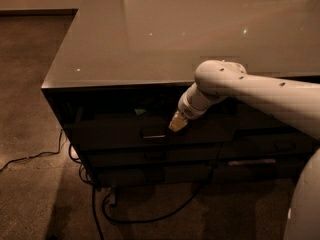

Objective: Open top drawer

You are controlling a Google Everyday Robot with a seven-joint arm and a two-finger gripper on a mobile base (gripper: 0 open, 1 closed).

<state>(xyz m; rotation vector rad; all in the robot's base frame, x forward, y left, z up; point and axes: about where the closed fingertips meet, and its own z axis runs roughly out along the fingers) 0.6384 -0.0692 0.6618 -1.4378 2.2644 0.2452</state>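
The robot's gripper is off to the side of the metal pull, and there is a gap above the top drawer's front, so next the gripper takes hold of the front's top edge and pulls.
The top drawer is a wide dark front just under the grey countertop. It stands pulled out a little, with a dark gap showing above its front. Its small metal pull sits at the centre. My gripper is at the end of the white arm, which reaches in from the right. The gripper's pale tip is just to the right of the pull and slightly above it, at the drawer's top edge. I cannot tell whether it touches the pull.
Two shallower dark drawers lie below the top one, and more drawer fronts are to the right. Black cables trail on the floor under and in front of the cabinet. My white base is at the lower right.
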